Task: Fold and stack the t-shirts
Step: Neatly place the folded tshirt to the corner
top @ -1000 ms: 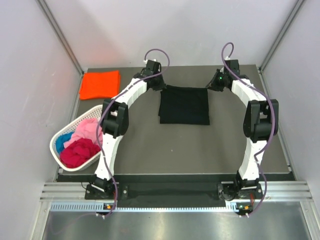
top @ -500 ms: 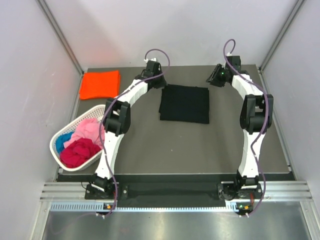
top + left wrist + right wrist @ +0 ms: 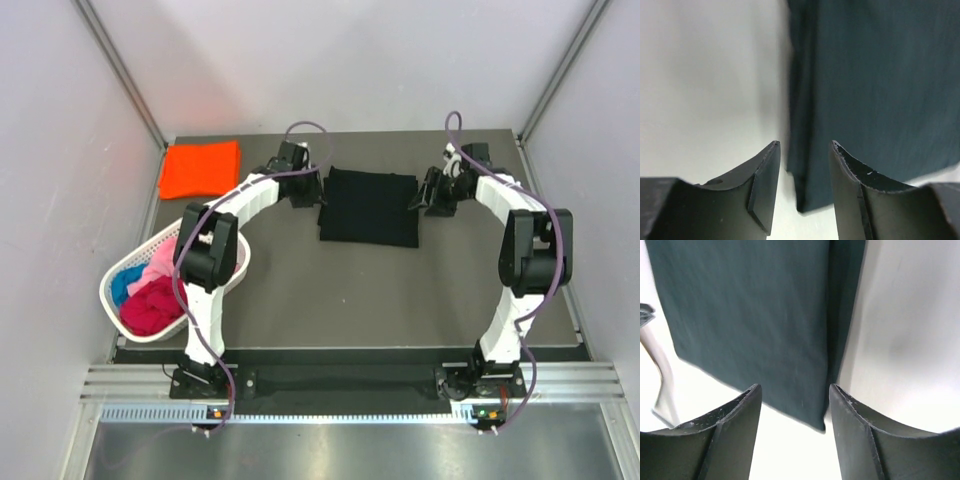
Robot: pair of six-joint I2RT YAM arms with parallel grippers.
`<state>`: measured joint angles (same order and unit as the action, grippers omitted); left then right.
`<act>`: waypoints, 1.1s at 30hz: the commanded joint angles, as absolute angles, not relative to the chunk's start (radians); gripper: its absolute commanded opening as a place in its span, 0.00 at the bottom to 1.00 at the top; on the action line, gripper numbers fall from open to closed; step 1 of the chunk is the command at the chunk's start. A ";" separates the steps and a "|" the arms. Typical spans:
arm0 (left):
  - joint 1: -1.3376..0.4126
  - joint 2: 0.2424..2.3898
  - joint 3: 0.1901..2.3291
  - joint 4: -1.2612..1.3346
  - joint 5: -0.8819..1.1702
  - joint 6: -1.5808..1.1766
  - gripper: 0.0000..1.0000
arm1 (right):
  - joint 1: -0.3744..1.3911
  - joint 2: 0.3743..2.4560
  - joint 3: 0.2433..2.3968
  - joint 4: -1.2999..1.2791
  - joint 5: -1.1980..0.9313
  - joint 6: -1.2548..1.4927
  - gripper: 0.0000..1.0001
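Note:
I should use my left gripper alone to pinch the black t-shirt's edge [image 3: 324,216] that faces the orange t-shirt [image 3: 199,170] and drag the black t-shirt there, because the orange t-shirt is far from my right gripper.
A folded black t-shirt [image 3: 369,208] lies flat at the back middle of the table. My left gripper [image 3: 308,190] hangs open just off its left edge, and the wrist view shows the shirt's near left corner [image 3: 812,190] below the gap between the jaws, untouched. My right gripper [image 3: 425,192] is open at the shirt's right edge, with the cloth's corner [image 3: 815,415] under its jaws and nothing gripped. A folded orange t-shirt [image 3: 200,168] rests at the back left. Pink [image 3: 163,262], magenta [image 3: 152,305] and blue [image 3: 125,283] t-shirts sit crumpled in the basket.
A white lattice basket [image 3: 117,321] stands at the table's left edge, partly overhanging it. Grey walls close in the back and both sides. Purple cables loop above both wrists.
Both grippers have opened and let go of the black shirt. They first lifted back from its far corners, then came down forward beside its left and right edges.

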<state>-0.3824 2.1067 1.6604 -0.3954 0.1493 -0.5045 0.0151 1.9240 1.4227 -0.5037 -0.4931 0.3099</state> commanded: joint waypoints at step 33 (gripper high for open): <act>-0.428 1.878 1.359 -0.455 0.212 -0.569 0.35 | 0.018 1.687 0.969 -0.299 -0.548 0.275 0.52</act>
